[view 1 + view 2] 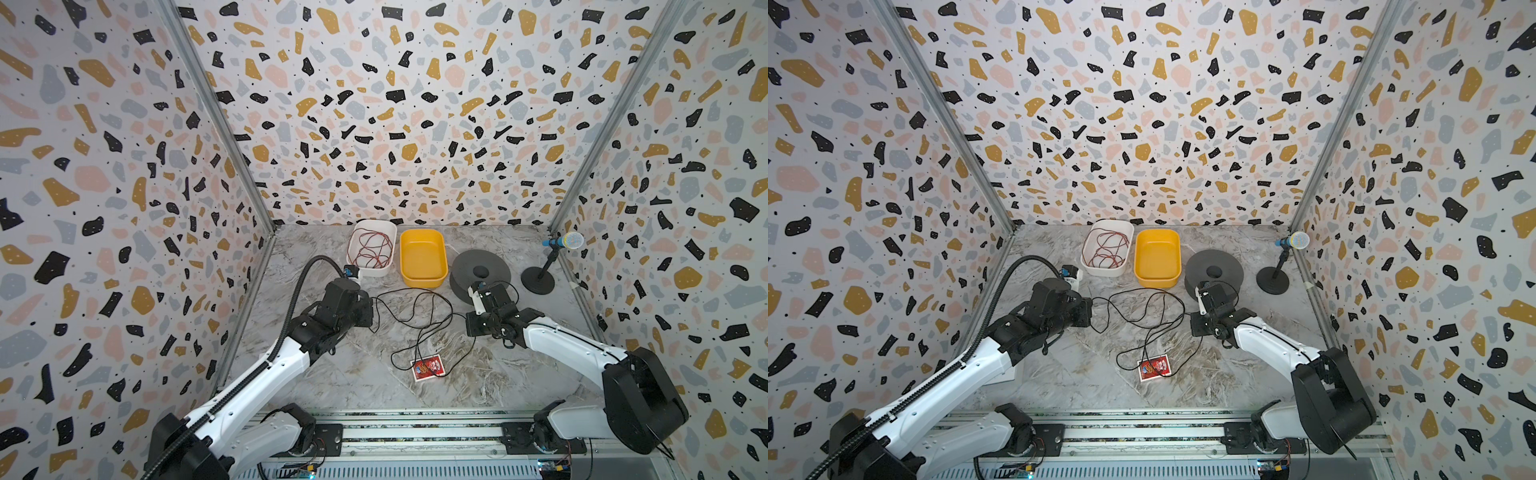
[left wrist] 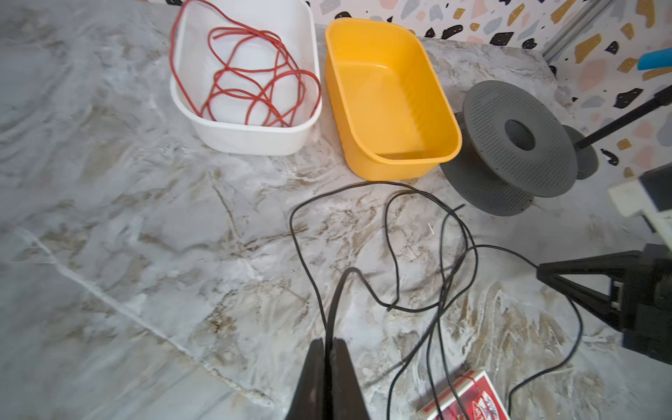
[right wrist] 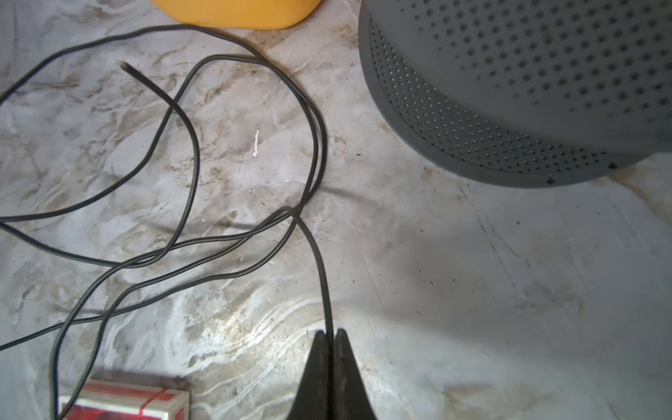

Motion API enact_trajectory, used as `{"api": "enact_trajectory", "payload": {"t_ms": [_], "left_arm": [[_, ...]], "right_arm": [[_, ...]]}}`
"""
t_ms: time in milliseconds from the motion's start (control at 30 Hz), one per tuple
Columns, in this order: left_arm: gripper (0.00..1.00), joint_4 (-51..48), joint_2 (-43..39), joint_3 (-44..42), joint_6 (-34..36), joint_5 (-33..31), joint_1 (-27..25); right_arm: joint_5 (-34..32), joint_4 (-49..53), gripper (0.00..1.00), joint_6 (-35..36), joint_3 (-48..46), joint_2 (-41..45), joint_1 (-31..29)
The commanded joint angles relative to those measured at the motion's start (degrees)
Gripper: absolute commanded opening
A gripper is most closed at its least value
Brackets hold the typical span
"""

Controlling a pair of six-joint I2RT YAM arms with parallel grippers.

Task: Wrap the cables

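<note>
The black cord's loops cross (image 1: pixel 432 326) in front of my right gripper, so my left gripper should draw its single strand of cord (image 1: pixel 377 302) away and spread the loops before wrapping.
The cables are one thin black cord (image 1: pixel 415 290) lying in loose overlapping loops on the marble table between the two arms. My left gripper (image 2: pixel 329 342) is shut on a single strand of it, at the left side of the loops (image 1: pixel 372 315). At the right side of the loops (image 1: pixel 466 321) my right gripper (image 3: pixel 330 332) is shut on a single strand (image 3: pixel 322 271), just in front of the grey spool (image 3: pixel 509 91). One free end of the cord (image 3: pixel 125 66) lies bare on the table. Part of the cord runs over a red card box (image 1: pixel 428 368).
A yellow tub (image 1: pixel 423 282) stands empty at the back. Left of it a white tub (image 1: pixel 374 272) holds a reddish wire (image 1: pixel 372 249). The grey spool (image 1: pixel 480 272) sits right of the yellow tub. A small microphone stand (image 1: pixel 538 280) is at the far right.
</note>
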State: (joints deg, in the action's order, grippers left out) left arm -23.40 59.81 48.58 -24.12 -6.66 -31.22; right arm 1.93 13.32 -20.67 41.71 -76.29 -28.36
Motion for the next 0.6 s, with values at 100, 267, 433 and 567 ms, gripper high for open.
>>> {"api": "enact_trajectory", "payload": {"t_ms": [100,267,433,567], "left_arm": [[0.0,-9.26,-0.96,6.2,6.19,-7.32,2.65],[0.0,-13.51,-1.4,10.44,7.98,-11.86,5.81],[0.0,-15.9,-1.76,13.86,9.67,-16.93,9.69],[0.0,-17.29,-2.3,14.81,10.26,-19.69,9.91]], "right_arm": [[-4.44,0.56,0.0,-2.02,0.02,8.19,3.72],[-5.38,2.84,0.0,-2.56,-0.17,12.53,9.57],[0.05,1.06,0.0,-3.73,-2.89,18.3,20.36],[0.66,1.61,0.0,-3.39,-2.69,19.39,24.76]]}}
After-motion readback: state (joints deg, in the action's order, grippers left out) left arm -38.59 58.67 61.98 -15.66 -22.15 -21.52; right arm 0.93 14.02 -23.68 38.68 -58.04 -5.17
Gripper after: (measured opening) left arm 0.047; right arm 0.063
